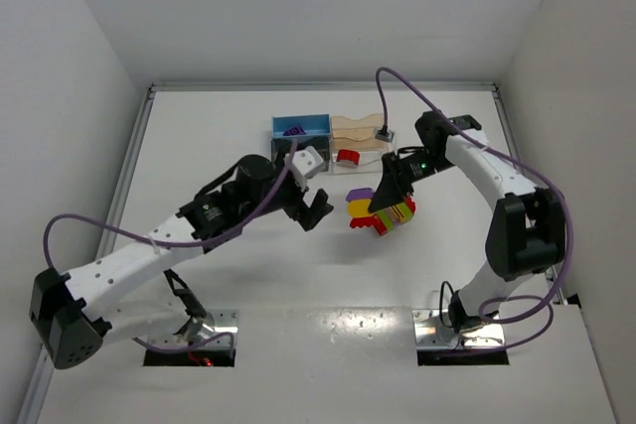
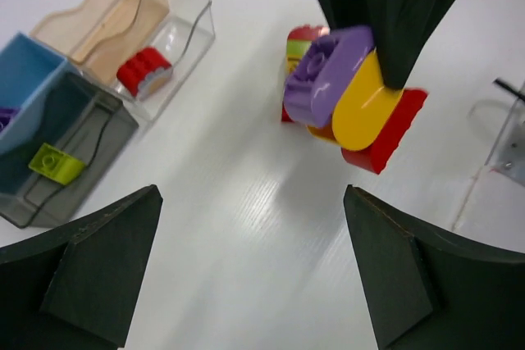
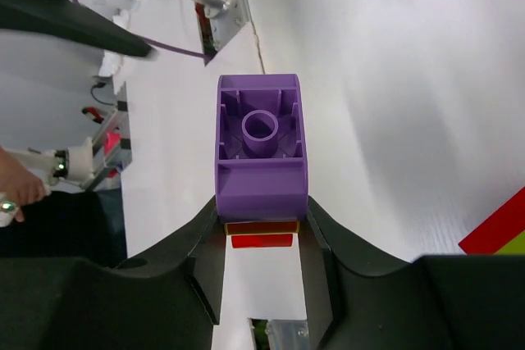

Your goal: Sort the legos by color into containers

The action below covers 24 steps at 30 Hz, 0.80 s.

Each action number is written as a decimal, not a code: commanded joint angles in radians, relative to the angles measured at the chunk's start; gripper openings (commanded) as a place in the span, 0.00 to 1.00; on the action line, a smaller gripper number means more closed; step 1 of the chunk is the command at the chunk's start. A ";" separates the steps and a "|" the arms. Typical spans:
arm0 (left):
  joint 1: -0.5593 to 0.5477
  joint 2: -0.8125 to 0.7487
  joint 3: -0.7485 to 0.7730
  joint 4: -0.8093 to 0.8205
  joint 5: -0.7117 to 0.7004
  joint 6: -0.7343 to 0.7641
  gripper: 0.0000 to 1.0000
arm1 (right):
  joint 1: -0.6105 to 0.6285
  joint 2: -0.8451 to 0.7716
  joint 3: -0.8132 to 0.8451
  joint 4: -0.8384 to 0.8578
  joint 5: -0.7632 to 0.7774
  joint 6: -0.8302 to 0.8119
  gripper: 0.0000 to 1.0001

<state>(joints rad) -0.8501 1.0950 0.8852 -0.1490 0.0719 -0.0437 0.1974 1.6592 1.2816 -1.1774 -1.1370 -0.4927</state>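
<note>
The purple brick is attached to the yellow and red bricks in the robot's right gripper, so the left gripper should pull it off for the blue bin.
My right gripper is shut on a clump of legos made of purple, yellow and red bricks, held well above the table in front of the containers. In the right wrist view its jaws clamp the yellow brick. The clump also shows in the left wrist view. My left gripper is open and empty, just left of the clump. The blue container holds a purple lego. The clear container holds a red lego. The dark grey container holds a lime lego. The peach container looks empty.
The containers stand at the middle back of the white table. My left wrist covers the dark grey container in the top view. A raised rail runs along the table's left edge. A purple cable arcs over the right arm.
</note>
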 commanded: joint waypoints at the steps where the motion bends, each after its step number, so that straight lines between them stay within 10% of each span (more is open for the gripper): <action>1: 0.054 -0.041 0.078 -0.040 0.216 0.004 1.00 | 0.005 -0.056 0.005 -0.031 0.023 -0.087 0.00; 10: 0.226 0.179 0.230 -0.063 0.881 -0.102 0.95 | 0.036 -0.047 0.100 -0.011 0.050 -0.106 0.00; 24: 0.310 0.394 0.340 0.011 1.028 -0.163 0.83 | 0.184 -0.070 0.163 -0.064 0.115 -0.227 0.00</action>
<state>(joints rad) -0.5610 1.4998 1.1721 -0.2142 1.0370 -0.1883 0.3573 1.6405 1.4181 -1.2362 -1.0214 -0.6670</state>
